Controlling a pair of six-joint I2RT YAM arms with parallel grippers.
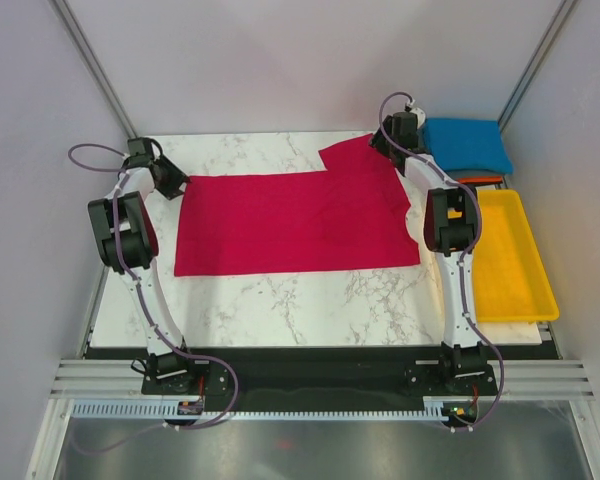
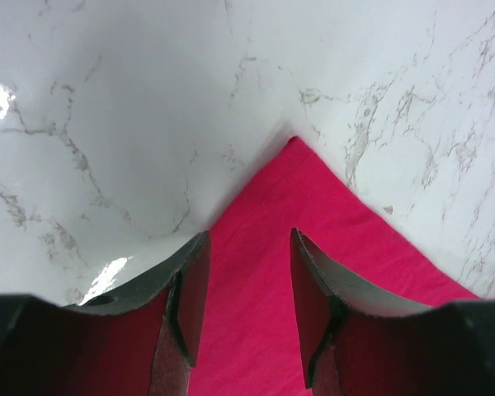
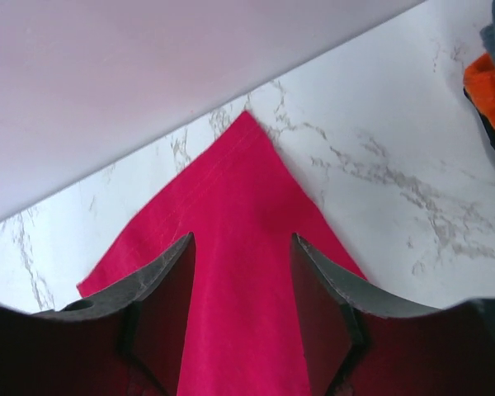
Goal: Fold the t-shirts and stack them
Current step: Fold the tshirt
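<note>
My right gripper should keep going down, since the sleeve's corner [image 3: 247,120] lies flat and lines up with its open fingers, until the fingers close on the cloth [image 3: 257,172] below it.
The crimson-red t-shirt [image 1: 295,220] lies flat across the marble table, one sleeve sticking out at the back right. My left gripper [image 1: 176,184] is open over the shirt's back-left corner [image 2: 293,144], jaws straddling the cloth [image 2: 247,280]. My right gripper [image 1: 380,142] is open over the sleeve's tip [image 3: 246,120], jaws either side of the red cloth [image 3: 243,280]. A folded bright blue t-shirt [image 1: 467,145] tops a stack at the back right; orange [image 3: 488,91] and dark layers show under it.
A yellow plastic tray [image 1: 515,258] sits at the right edge of the table. Bare marble [image 1: 300,300] lies in front of the shirt. Grey walls close in behind and at both sides.
</note>
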